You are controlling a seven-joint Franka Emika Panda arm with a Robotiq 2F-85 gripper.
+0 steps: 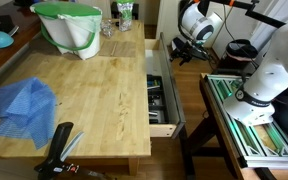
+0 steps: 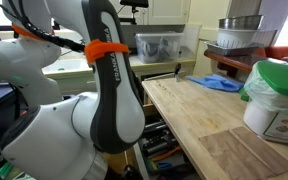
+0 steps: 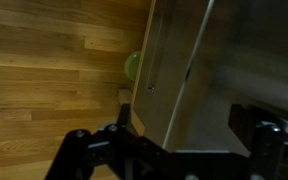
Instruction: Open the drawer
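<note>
The drawer stands only partway out (image 1: pixel 156 101) from under the table, so it needs the robot's gripper to hook a finger behind its front panel (image 1: pixel 171 86) and pull it farther out before lifting clear.
The drawer (image 1: pixel 160 96) stands pulled out from the side of the butcher-block table (image 1: pixel 84 100), showing a pale inside with dark utensils. It also shows below the table edge in an exterior view (image 2: pixel 166 150). My gripper (image 1: pixel 186 44) hangs at the drawer's far end, by its front panel. In the wrist view the gripper (image 3: pixel 189 128) is open, with its two dark fingers set wide on either side of the drawer's grey metal front (image 3: pixel 172 70). I cannot tell whether the fingers touch it. In one exterior view the picture's lower edge cuts off the gripper.
A green-and-white bucket (image 1: pixel 68 27) and a blue cloth (image 1: pixel 22 105) lie on the table. A green-and-white metal rack (image 1: pixel 259 125) stands under my base (image 1: pixel 266 80), close to the drawer front. A wooden floor (image 3: pixel 44 60) lies below.
</note>
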